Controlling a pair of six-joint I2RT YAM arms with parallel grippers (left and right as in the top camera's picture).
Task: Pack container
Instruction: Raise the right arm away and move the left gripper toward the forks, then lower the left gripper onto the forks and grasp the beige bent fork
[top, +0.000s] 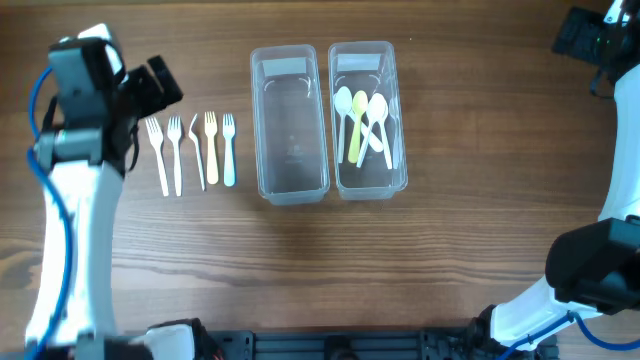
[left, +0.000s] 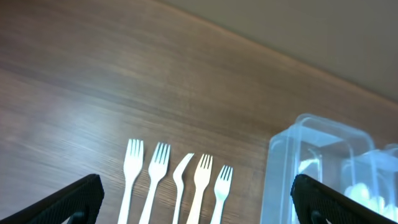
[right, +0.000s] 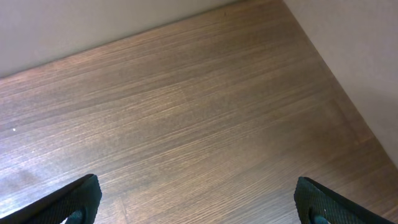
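The plastic forks (top: 177, 155) are on the other side of the containers from my right gripper, so next my left gripper picks up the middle fork (top: 198, 151) and puts it in the empty container.
Two clear plastic containers stand side by side at the table's centre. The left container (top: 290, 125) is empty; it also shows in the left wrist view (left: 311, 168). The right container (top: 365, 120) holds several plastic spoons (top: 362, 125), white and yellow. Several plastic forks (top: 190, 150) lie in a row left of the containers, and show in the left wrist view (left: 177, 183). My left gripper (left: 196, 205) is open and empty, hovering high near the forks' tines. My right gripper (right: 199, 205) is open and empty over bare wood at the far right corner.
The wooden table (top: 460, 230) ends at a pale wall (left: 323, 37) behind the containers. The table's right edge runs near my right arm (top: 600, 40). My left arm (top: 80, 120) stands at the left side.
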